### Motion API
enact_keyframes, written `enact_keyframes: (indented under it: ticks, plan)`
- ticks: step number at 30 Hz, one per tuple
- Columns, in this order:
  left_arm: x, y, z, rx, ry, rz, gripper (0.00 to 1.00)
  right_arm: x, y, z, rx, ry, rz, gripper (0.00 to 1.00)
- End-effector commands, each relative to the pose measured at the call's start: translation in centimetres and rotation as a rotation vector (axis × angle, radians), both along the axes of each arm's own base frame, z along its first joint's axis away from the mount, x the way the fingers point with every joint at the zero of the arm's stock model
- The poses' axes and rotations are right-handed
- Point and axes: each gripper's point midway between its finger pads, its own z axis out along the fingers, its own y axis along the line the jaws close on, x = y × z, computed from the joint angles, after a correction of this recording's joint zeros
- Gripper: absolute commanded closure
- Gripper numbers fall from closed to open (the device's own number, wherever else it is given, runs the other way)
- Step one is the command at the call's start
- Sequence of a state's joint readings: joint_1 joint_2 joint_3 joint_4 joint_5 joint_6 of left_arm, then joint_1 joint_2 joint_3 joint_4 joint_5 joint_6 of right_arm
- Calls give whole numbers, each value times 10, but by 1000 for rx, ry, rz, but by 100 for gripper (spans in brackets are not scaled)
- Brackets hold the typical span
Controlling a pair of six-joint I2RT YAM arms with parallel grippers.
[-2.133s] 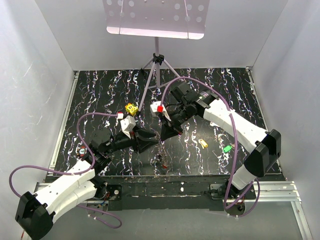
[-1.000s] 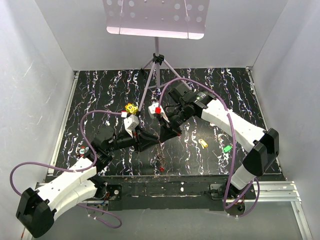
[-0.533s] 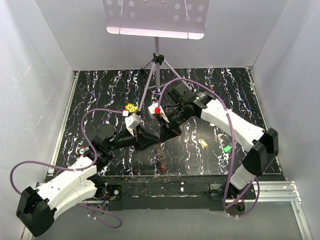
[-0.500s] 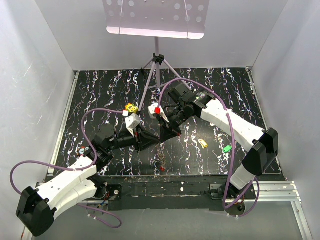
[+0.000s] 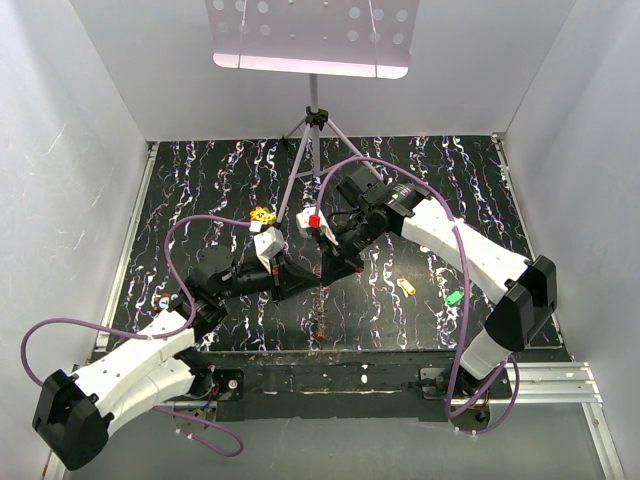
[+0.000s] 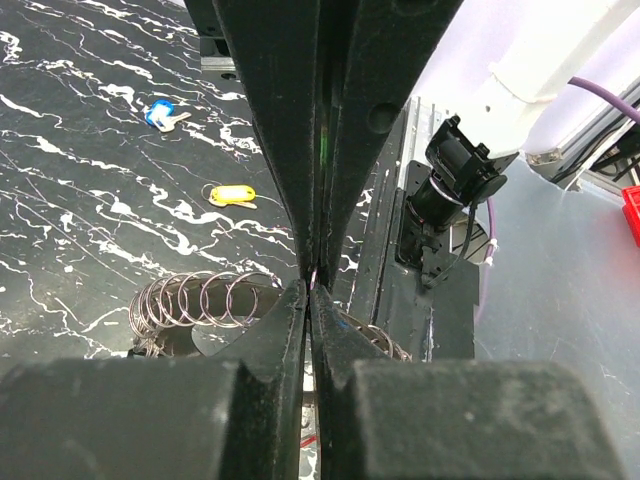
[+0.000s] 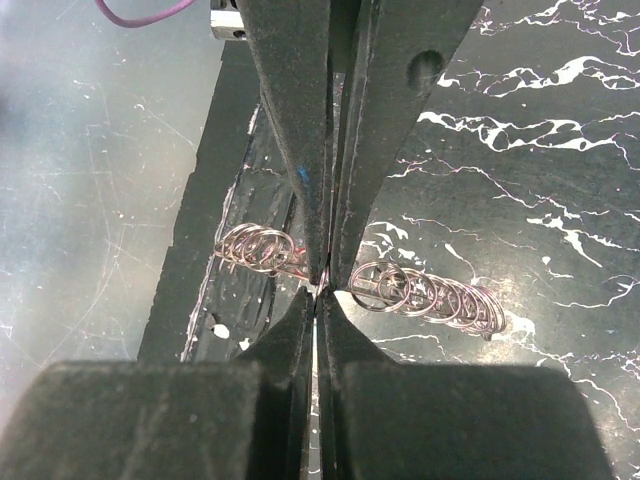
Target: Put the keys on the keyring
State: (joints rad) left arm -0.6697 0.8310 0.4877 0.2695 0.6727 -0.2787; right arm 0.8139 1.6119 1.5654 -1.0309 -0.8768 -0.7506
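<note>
Both my grippers grip the keyring [image 5: 320, 299], so my left gripper should keep it while my right gripper opens, backs off and goes to the yellow key [image 5: 405, 287].
The keyring [image 5: 321, 316] is a thin wire strung with many small metal rings [image 6: 198, 299] [image 7: 428, 291]. It hangs between the two grippers over the near middle of the black mat. My left gripper [image 5: 316, 274] [image 6: 308, 291] and my right gripper [image 5: 326, 271] [image 7: 318, 296] meet tip to tip, and both are shut on the wire. Of the keys, a yellow one [image 5: 405, 286] [image 6: 231, 194] and a green one [image 5: 455, 297] lie on the mat to the right. A blue one [image 5: 163, 300] [image 6: 159, 115] lies under the right arm.
A yellow dotted cube [image 5: 263, 215] sits behind the left gripper. A tripod stand [image 5: 313, 120] with a perforated plate [image 5: 310, 35] rises at the back centre. White walls close in the mat on three sides, and the table's front rail [image 5: 330, 365] runs below.
The left gripper's jaws have closed against the wire at the right gripper's tips. The left arm crept slightly forward. The right arm has held still.
</note>
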Motion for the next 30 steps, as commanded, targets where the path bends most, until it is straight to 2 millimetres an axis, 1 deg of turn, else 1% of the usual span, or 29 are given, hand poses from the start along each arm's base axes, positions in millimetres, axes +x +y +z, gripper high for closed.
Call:
enact_keyframes:
  ticks: [1,3,4,5,7,9,10,13,16,17,19,21,22,24,25,26,27,28,29,30]
  plan:
    - [-5,-2,12,-3,-34,-31,100,-4,8,23,79,-16,27,99]
    - [-6,0,14,-7,-55,-25,100,-5,8,26,84,-20,26,99]
    - [-7,2,16,-15,-70,-22,100,-6,7,30,92,-20,27,91]
    - [-7,4,18,-23,-84,-12,100,-6,5,35,100,-21,27,79]
    - [-9,9,23,-56,-124,12,100,-10,-1,48,134,-8,31,63]
    - [-13,15,33,-109,-179,28,100,-12,-9,64,178,-4,28,52]
    - [-16,17,38,-137,-207,30,100,-11,-13,70,196,-4,22,49]
    - [-27,23,55,-231,-291,15,100,-12,-29,91,260,1,4,46]
    - [-36,24,72,-298,-334,-17,100,-4,-42,99,294,-4,-41,43]
    - [-38,24,77,-316,-341,-28,100,-1,-46,98,292,-4,-65,42]
    - [-43,24,91,-356,-364,-48,100,10,-51,87,257,25,-141,41]
    - [-47,24,102,-385,-383,-70,100,17,-59,65,176,34,-215,41]
    - [-48,23,106,-389,-388,-83,100,17,-67,51,123,15,-221,41]
    - [-51,21,109,-373,-397,-113,100,15,-84,35,33,1,-225,41]
    - [-52,20,108,-350,-414,-125,100,10,-94,31,-14,24,-230,43]
    - [-52,18,106,-328,-412,-136,100,9,-101,32,-29,21,-226,43]
    - [-52,18,106,-301,-448,-142,100,8,-109,31,-45,9,-220,44]
    - [-51,17,104,-268,-460,-148,100,8,-117,33,-55,-19,-216,44]
    - [-50,16,100,-229,-475,-158,100,9,-125,31,-57,-91,-183,43]
    - [-50,15,99,-203,-505,-168,100,10,-133,31,-57,-153,-155,42]
